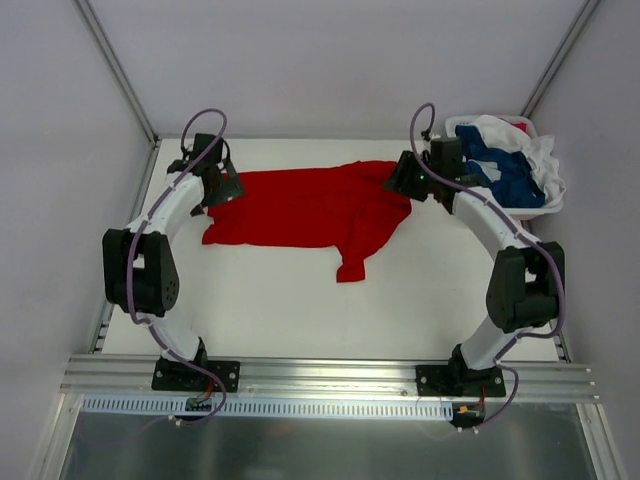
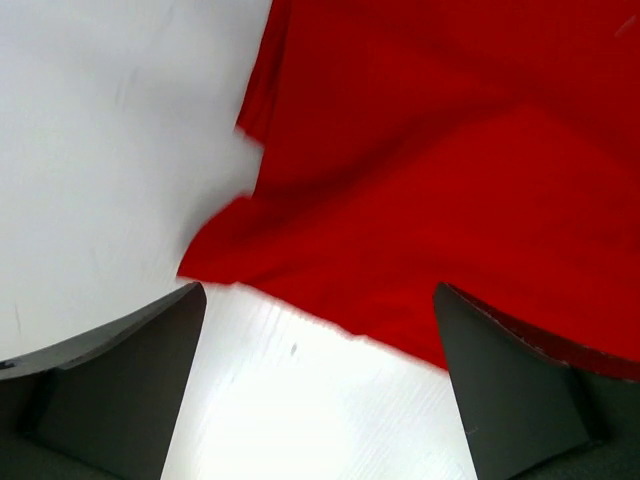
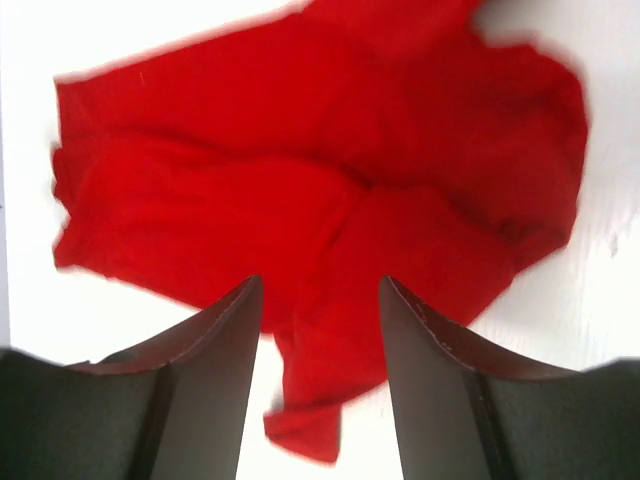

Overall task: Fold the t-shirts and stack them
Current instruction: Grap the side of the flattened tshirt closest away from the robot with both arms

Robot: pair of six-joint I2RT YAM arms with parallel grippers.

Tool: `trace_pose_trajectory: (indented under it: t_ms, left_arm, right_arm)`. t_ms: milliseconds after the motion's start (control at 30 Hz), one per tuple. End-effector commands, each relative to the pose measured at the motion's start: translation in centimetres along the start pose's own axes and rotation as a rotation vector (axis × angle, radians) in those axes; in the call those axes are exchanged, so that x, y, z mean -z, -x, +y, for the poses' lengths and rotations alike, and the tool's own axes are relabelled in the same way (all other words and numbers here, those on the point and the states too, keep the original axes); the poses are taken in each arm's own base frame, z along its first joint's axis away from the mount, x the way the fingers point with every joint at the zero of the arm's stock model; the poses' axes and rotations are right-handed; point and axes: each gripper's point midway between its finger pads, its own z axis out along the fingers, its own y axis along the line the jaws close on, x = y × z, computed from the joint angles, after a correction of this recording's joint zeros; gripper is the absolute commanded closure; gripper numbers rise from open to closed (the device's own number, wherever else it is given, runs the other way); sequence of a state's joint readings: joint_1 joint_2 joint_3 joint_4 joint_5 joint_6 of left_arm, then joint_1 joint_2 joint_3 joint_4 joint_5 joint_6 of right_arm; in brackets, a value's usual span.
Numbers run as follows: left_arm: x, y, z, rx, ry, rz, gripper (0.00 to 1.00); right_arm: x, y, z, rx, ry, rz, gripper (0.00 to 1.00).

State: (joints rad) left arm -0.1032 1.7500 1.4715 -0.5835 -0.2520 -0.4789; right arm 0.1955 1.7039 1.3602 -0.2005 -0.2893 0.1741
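My left gripper should take the t-shirt's near corner (image 1: 209, 237) while my right gripper moves to the red t-shirt's trailing part (image 1: 350, 268), because that part sticks out past the t-shirt's near edge.
The bright red t-shirt (image 1: 310, 208) lies crumpled and partly spread on the white table, one part trailing toward the front (image 1: 355, 262). My left gripper (image 1: 222, 190) is open at the shirt's left edge. In the left wrist view (image 2: 320, 310) its fingers stand wide apart over bare table, with the red cloth's (image 2: 450, 180) edge just beyond them. My right gripper (image 1: 400, 178) is open at the shirt's right back corner. In the right wrist view (image 3: 320, 290) its fingers hang over the red cloth (image 3: 300, 170), holding nothing. A dark blue shirt (image 1: 500, 168) and a white shirt (image 1: 543, 165) lie in the basket.
The white plastic basket (image 1: 525, 125) stands at the back right corner, just behind the right arm. White walls and metal frame posts bound the table at the back and sides. An aluminium rail (image 1: 330, 375) runs along the near edge.
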Motion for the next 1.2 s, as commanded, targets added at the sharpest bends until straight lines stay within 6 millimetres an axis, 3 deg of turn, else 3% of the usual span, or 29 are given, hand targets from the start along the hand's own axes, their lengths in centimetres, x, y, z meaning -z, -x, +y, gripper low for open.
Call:
trace_pose_trajectory:
  t_ms: [0, 67, 100, 267, 467, 667, 900, 1167]
  left_arm:
    - [0.9, -3.8, 2.1, 0.029, 0.034, 0.055, 0.01]
    - [0.5, -5.3, 2.8, 0.026, 0.04, 0.074, 0.01]
    - [0.8, -5.5, 2.9, 0.028, 0.032, 0.07, 0.01]
    - [0.3, -8.3, 4.1, 0.033, 0.046, 0.106, 0.01]
    - [0.3, -9.4, 5.4, 0.06, 0.054, 0.095, 0.03]
    - [-1.4, -10.3, 6.7, 0.077, 0.075, 0.114, 0.08]
    - [-3.7, -9.9, 7.4, 0.136, 0.038, 0.117, 0.12]
    - [-5.1, -9.2, 6.6, 0.138, -0.009, 0.098, 0.21]
  right_arm:
    - [1.7, -4.2, 0.6, 0.039, -0.021, 0.052, 0.46]
    - [2.2, -5.4, 1.5, 0.052, 0.001, 0.058, 0.46]
    - [2.1, -6.7, 1.1, 0.05, -0.008, 0.08, 0.46]
    - [2.6, -9.5, 1.3, 0.045, 0.002, 0.103, 0.47]
    - [2.9, -12.4, 0.9, 0.057, -0.014, 0.135, 0.47]
    - [3.7, -13.1, 1.1, 0.06, 0.002, 0.13, 0.47]
    - [4.9, -13.4, 1.5, 0.067, 0.022, 0.114, 0.47]
    - [5.3, -13.4, 1.8, 0.074, 0.037, 0.108, 0.47]
